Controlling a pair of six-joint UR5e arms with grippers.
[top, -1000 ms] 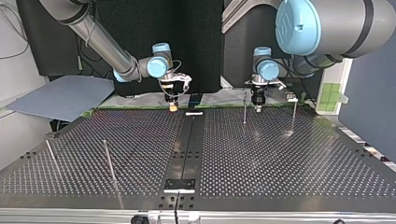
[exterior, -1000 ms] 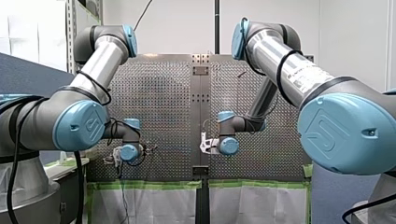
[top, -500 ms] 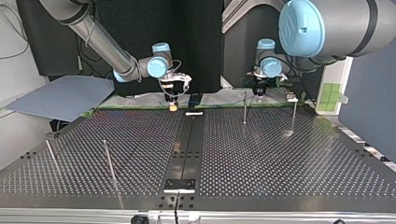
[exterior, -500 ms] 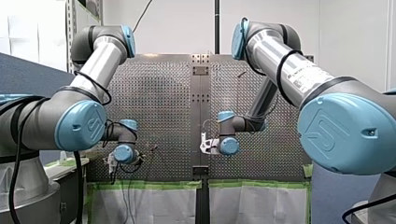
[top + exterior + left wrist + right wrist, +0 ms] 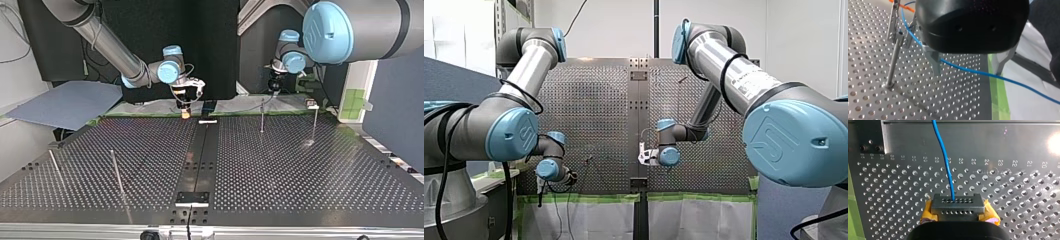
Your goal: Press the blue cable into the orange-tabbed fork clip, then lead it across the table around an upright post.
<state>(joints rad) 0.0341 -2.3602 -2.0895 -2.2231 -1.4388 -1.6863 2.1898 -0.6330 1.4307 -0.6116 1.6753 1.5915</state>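
The blue cable (image 5: 946,157) is hanging loose over the table's edge, so I expect the loose part to pull up across the table when I lead the cable around.
In the left wrist view the blue cable (image 5: 968,70) runs from the orange-tabbed fork clip (image 5: 894,17), between its metal prongs, past an upright post (image 5: 894,60) and off over the table's edge. My left gripper (image 5: 966,73) is open above it, the cable running across both its metal fingers (image 5: 934,62), from one to the other. In the top view my left gripper (image 5: 274,89) hangs above and beyond the table's far edge. My right gripper (image 5: 958,212), with yellow pads, is shut on the cable's dark connector block (image 5: 958,205), low over the table (image 5: 1023,202).
Thin upright posts stand at the top view's right (image 5: 262,117) (image 5: 315,122) and left (image 5: 116,172). A small white block (image 5: 208,121) lies by the centre strip. A grey-blue sheet (image 5: 65,102) rests off the table's left corner. Green tape (image 5: 996,100) lines the table edge.
My left gripper has opened off the cable and drawn back from the table, rising towards the top view's upper right. My right arm has stayed still.
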